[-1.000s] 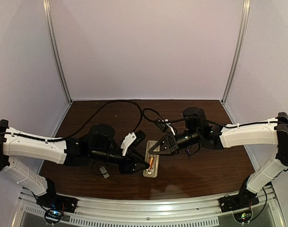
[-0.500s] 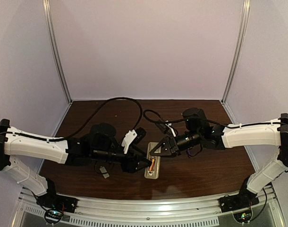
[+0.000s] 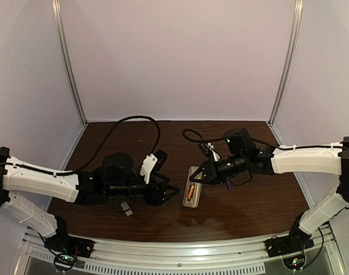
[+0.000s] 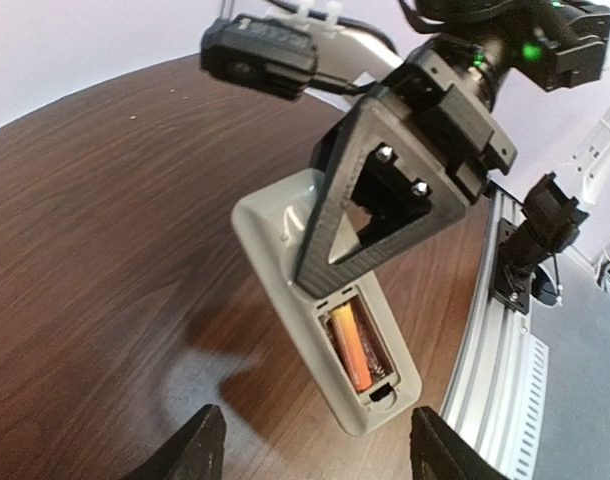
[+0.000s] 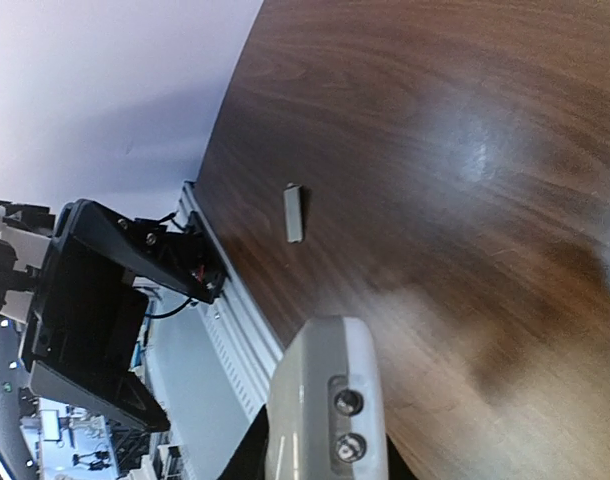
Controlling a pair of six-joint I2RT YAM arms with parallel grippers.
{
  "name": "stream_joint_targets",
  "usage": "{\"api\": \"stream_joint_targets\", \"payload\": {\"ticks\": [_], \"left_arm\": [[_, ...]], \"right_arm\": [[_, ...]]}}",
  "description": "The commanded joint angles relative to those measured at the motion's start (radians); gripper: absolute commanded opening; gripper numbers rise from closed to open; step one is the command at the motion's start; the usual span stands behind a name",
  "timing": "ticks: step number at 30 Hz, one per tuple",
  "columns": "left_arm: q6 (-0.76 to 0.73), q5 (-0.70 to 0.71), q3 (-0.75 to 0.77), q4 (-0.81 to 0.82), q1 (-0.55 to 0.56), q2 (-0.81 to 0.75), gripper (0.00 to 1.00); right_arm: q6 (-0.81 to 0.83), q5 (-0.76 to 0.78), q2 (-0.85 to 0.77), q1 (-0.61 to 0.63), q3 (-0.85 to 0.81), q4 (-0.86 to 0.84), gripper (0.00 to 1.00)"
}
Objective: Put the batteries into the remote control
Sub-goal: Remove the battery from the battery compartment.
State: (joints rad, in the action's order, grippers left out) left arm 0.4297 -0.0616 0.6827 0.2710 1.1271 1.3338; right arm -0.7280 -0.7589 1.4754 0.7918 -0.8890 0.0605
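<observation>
The orange battery (image 4: 351, 350) sits at a slant in the remote's bay (image 4: 375, 343), so my right gripper should tip it out, and my left gripper should then pick it up and put it in straight.
The remote control (image 3: 191, 193) is back-up, its beige-grey back and open bay showing in the left wrist view (image 4: 285, 235). One orange battery (image 4: 349, 348) lies in the bay, also seen from the top camera (image 3: 190, 192); a spring shows in the slot beside it. A purple battery lies on the table by the right arm. My right gripper (image 3: 198, 178) is shut on the remote's far end and holds it well above the table; its black finger (image 4: 385, 195) covers part of the remote's far half, leaving the bay in view. The remote's end (image 5: 325, 395) shows at the bottom middle of the right wrist view. My left gripper (image 3: 173, 192) is open and empty, just left of the remote.
A small flat grey cover piece (image 3: 126, 208) lies on the brown table near the left arm, also in the right wrist view (image 5: 294, 213). Black cables loop over the back of the table (image 3: 134, 123). The aluminium front rail (image 3: 180, 252) runs along the near edge.
My left gripper has pulled back to the left from the remote's bay and stands open. The right gripper has shifted the remote a little right and back.
</observation>
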Motion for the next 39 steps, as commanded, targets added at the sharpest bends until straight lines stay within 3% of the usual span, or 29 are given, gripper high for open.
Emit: {"api": "stream_joint_targets", "payload": {"ticks": [1, 14, 22, 32, 39], "left_arm": [[0.097, 0.135, -0.026, 0.078, -0.021, 0.06, 0.64], [0.16, 0.133, -0.033, 0.062, -0.089, 0.199, 0.62], [0.168, 0.069, -0.036, 0.144, -0.105, 0.268, 0.58], [0.178, 0.062, -0.047, 0.14, -0.128, 0.278, 0.58], [0.092, 0.062, -0.004, 0.069, -0.131, 0.297, 0.51]], "right_arm": [[0.138, 0.228, 0.026, -0.005, -0.09, 0.147, 0.0], [0.473, 0.899, 0.258, 0.056, -0.369, 0.445, 0.0], [0.544, 1.008, 0.251, 0.134, -0.389, 0.448, 0.0], [0.611, 1.289, 0.361, 0.248, -0.461, 0.499, 0.0], [0.573, 1.182, 0.311, 0.216, -0.459, 0.505, 0.0]]}}
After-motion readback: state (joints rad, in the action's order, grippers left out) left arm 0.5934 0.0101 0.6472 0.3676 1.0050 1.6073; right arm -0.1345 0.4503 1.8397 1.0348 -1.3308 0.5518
